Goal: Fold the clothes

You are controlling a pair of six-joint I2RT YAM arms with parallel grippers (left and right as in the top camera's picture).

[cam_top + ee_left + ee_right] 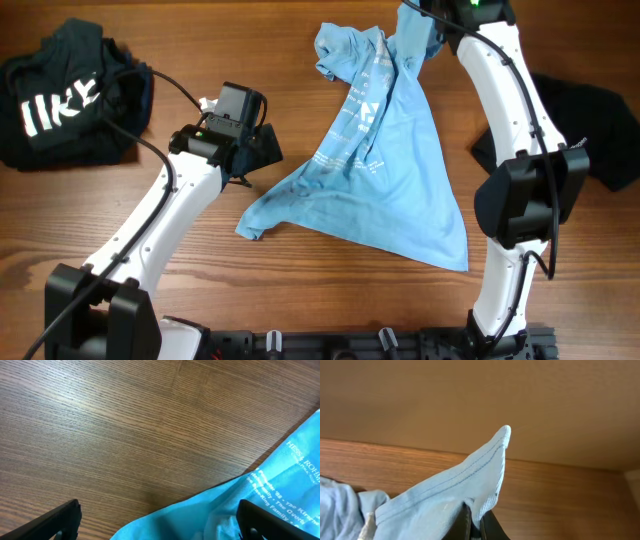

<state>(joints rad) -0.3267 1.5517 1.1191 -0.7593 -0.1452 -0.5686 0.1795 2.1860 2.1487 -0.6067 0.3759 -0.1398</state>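
Note:
The shirt's sleeve (492,462) is in my right gripper and open table (456,78) lies toward the dark garment. My right gripper should keep pulling that way until the shirt's top end spreads out, then let go.
A light blue T-shirt (390,160) with white lettering lies crumpled across the middle of the table, its top end lifted at the far edge. My right gripper (425,20) is shut on a sleeve of the light blue T-shirt (465,490) and holds it up off the table (560,490). My left gripper (262,150) is open, low over the table at the shirt's left edge, with the blue cloth (225,510) lying between its fingers (160,522).
A black garment with white letters (65,95) lies heaped at the far left. Another dark garment (600,135) lies at the right, partly behind my right arm. The wooden table (120,230) shows bare at front left.

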